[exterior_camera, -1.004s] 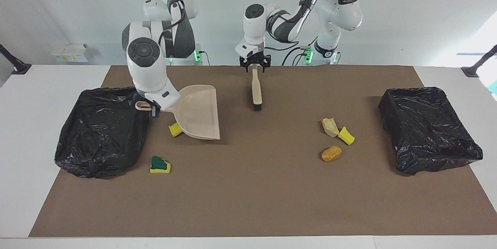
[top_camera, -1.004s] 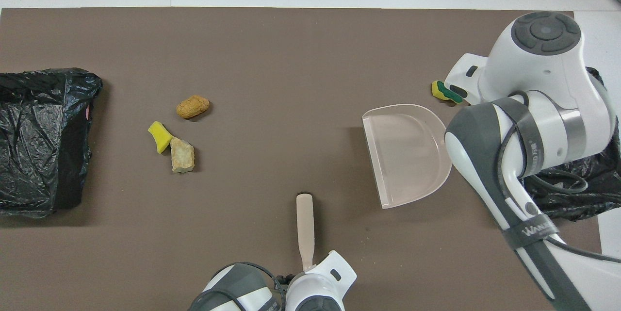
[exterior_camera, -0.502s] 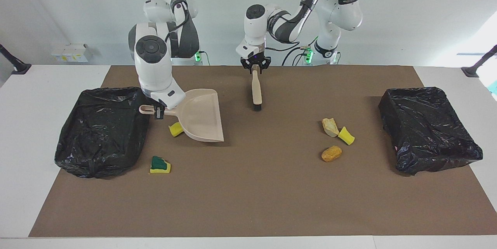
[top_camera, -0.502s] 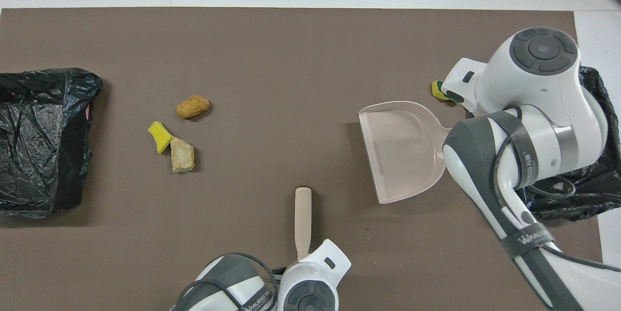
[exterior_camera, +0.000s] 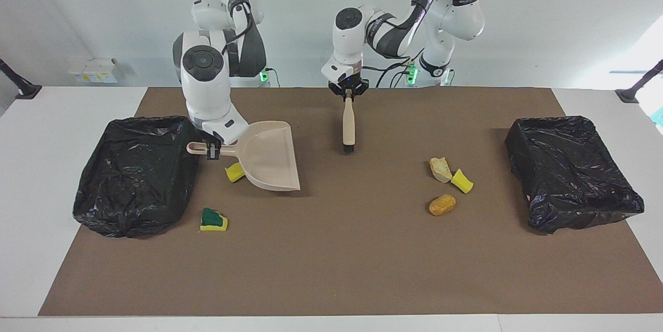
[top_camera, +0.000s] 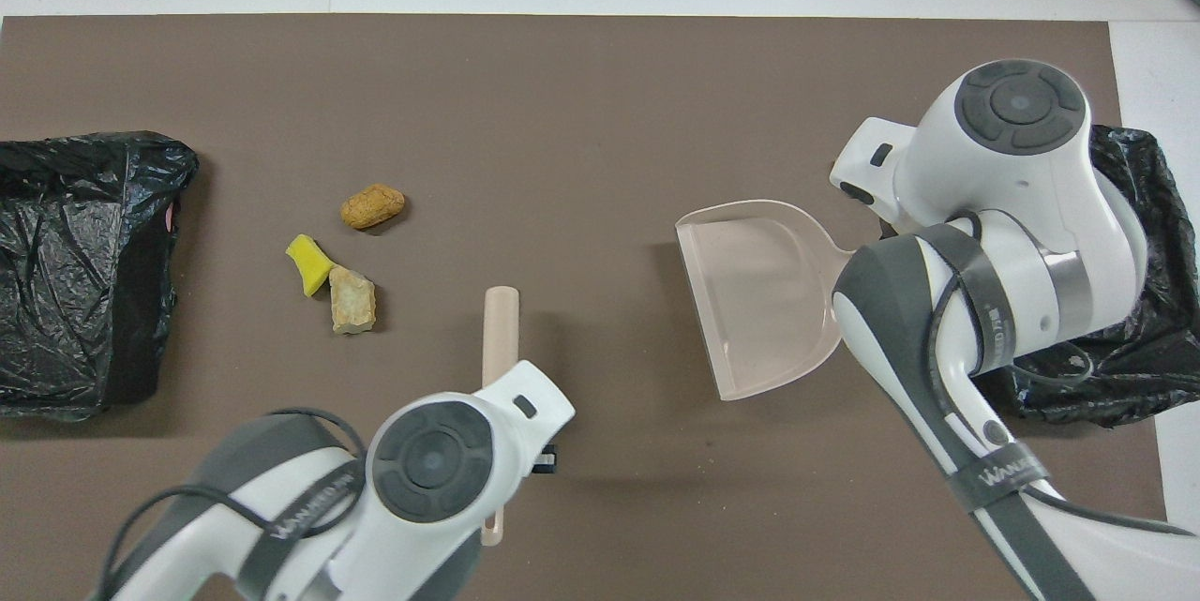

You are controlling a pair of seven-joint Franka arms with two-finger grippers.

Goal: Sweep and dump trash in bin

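Observation:
Next, I carry the brush with my left gripper to the lump's bin side (top_camera: 281, 297) before I sweep toward the dustpan, because the brush stands between the dustpan and the beige lump.
My right gripper (exterior_camera: 211, 152) is shut on the handle of the beige dustpan (exterior_camera: 269, 156), which is empty (top_camera: 759, 296) and has its mouth turned toward the left arm's end. My left gripper (exterior_camera: 348, 95) is shut on the handle of the beige brush (exterior_camera: 349, 125), bristles hanging down; the brush (top_camera: 499, 320) is over the mat's middle. Trash on the mat: a yellow chunk (exterior_camera: 234, 172) by the dustpan's back, a yellow-and-green sponge (exterior_camera: 213, 219), a beige lump (exterior_camera: 440, 169), a yellow chunk (exterior_camera: 462, 181) and an orange-brown lump (exterior_camera: 442, 204). In the overhead view both grippers are hidden under their arms.
Two bins lined with black bags stand on the brown mat (exterior_camera: 331, 259): one (exterior_camera: 134, 176) at the right arm's end beside the dustpan handle, one (exterior_camera: 570, 171) at the left arm's end. White table surrounds the mat.
The left gripper has shut on the brush handle and carried the brush up and toward the left arm's end. The right gripper has shifted the dustpan slightly toward the mat's middle.

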